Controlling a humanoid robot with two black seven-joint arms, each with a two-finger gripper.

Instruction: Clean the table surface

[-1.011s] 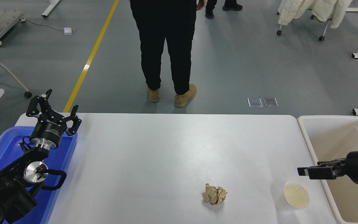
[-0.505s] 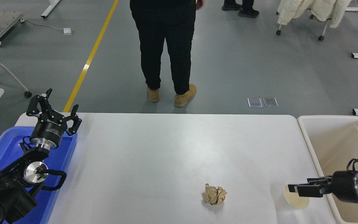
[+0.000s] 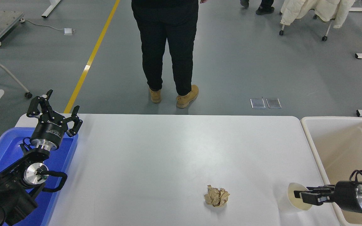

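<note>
My right gripper will lift the cup sideways with the cup's base sticking out, because the paper cup's opening tips toward that gripper.
The white table surface carries a crumpled brown paper ball near the front middle and a paper cup at the front right. My right gripper comes in low from the right edge. Its fingers are open and their tips are at the cup's right rim, over its mouth. I cannot tell whether they touch it. My left gripper is parked at the lower left over the blue tray, open and empty.
A beige bin stands against the table's right edge, under my right arm. A person in black trousers and tan boots stands at the far side. A chair with a white coat is at the back right.
My right gripper has come down from over the beige bin and moved forward to the cup's rim. The cup, the paper ball and the left arm have not moved.
</note>
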